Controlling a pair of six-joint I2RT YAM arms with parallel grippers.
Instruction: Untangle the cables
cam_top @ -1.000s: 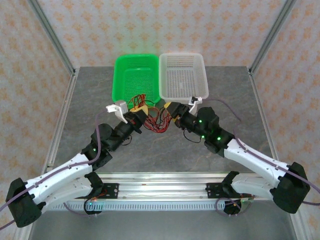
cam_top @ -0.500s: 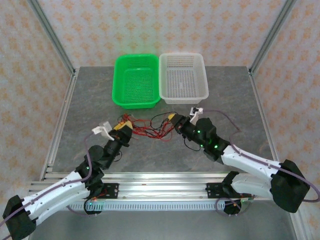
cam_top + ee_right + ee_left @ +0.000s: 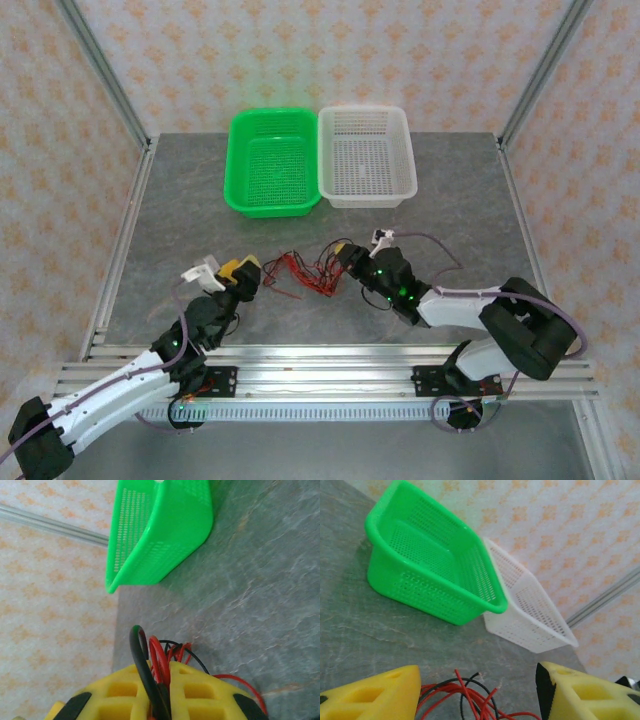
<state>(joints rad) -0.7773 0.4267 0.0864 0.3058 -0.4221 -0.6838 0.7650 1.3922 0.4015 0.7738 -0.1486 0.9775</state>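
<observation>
My right gripper is pinching red and black cables together (image 3: 152, 655), so next I pull the tangle (image 3: 324, 270) beside them away with my left gripper while my right gripper opens.
The cables (image 3: 300, 271) are a loose tangle of thin red and black wires on the grey table, between my two grippers. My left gripper (image 3: 244, 271) is at the tangle's left end. In the left wrist view it (image 3: 477, 700) is open, its yellow fingers (image 3: 375, 695) wide apart, with red and black cables (image 3: 465, 695) lying on the table between them. My right gripper (image 3: 345, 254) is at the tangle's right end. Seen from the right wrist it (image 3: 162, 680) is shut on a bunch of cables (image 3: 159, 660), a black loop and red strands sticking out past the pads.
A green basket (image 3: 272, 160) and a white basket (image 3: 365, 155) stand side by side at the back of the table (image 3: 450, 210); the green basket (image 3: 430, 565) and white basket (image 3: 530, 610) lie beyond the left gripper. An aluminium rail (image 3: 320, 365) runs along the near edge.
Both grippers have drawn back from the baskets toward the near edge, and the cable tangle has come with them to the middle of the table.
</observation>
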